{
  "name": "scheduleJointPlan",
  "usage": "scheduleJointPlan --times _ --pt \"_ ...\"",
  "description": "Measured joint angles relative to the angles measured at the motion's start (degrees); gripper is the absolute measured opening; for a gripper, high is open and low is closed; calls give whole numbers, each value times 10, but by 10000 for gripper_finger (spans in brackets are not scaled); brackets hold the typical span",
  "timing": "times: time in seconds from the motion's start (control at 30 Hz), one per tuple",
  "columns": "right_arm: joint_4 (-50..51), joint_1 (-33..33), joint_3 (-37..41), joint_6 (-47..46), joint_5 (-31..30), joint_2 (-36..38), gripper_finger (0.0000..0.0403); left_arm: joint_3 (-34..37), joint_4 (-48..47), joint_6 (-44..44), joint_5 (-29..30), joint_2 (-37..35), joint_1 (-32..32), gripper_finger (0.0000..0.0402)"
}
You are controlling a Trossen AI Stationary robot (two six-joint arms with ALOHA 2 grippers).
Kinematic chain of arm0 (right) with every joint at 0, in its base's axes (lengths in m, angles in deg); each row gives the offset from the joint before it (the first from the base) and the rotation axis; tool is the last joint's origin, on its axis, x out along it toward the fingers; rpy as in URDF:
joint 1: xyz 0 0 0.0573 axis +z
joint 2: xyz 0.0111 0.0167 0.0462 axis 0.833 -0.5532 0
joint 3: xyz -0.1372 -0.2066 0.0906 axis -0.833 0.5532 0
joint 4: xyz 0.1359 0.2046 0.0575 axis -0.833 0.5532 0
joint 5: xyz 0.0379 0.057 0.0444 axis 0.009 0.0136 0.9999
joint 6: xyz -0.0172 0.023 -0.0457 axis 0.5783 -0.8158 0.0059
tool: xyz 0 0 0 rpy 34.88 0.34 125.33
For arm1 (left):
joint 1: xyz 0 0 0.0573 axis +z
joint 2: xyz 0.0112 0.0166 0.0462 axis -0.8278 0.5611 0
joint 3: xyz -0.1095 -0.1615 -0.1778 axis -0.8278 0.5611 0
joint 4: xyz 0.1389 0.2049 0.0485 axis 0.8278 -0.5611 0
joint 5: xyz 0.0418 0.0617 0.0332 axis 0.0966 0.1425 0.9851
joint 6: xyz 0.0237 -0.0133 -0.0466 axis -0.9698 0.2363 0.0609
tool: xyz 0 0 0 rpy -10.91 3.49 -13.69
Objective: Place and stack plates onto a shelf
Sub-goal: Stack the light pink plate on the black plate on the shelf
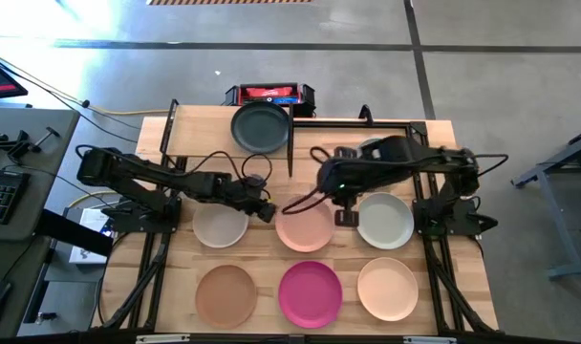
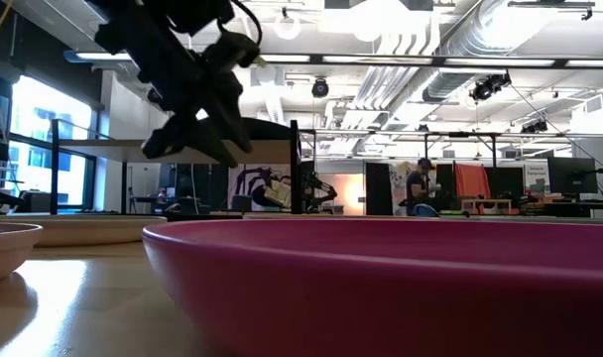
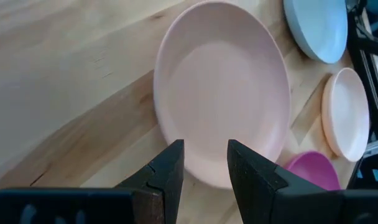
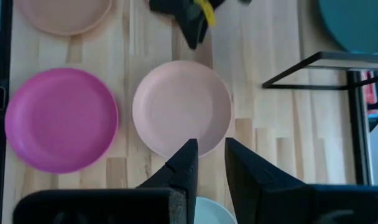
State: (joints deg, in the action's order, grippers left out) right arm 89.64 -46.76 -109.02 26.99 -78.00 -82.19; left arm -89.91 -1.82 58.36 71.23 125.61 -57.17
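Note:
I am going to stack the peach plate. It should then hide nearly all of the dark teal plate, because both plates face up and look about equally wide.
A dark teal plate lies on the light wood shelf at the far side. On the tabletop lie an off-white plate, a peach plate, a pale green plate, a tan plate, a magenta plate and a cream plate. My left gripper is open just left of the peach plate; in the low view it hangs above the table. My right gripper is open between the peach plate and the pale green one.
The shelf's thin black frame stands upright at mid-table and runs along the far right. A red and black device sits beyond the shelf. Bare slatted wood shows left of the off-white plate.

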Motion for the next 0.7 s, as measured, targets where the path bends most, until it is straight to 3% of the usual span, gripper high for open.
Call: scheduleJointPlan --times 0.7 --pt "0 0 0 13 -2 27 60 0 59 25 2 113 0 113"
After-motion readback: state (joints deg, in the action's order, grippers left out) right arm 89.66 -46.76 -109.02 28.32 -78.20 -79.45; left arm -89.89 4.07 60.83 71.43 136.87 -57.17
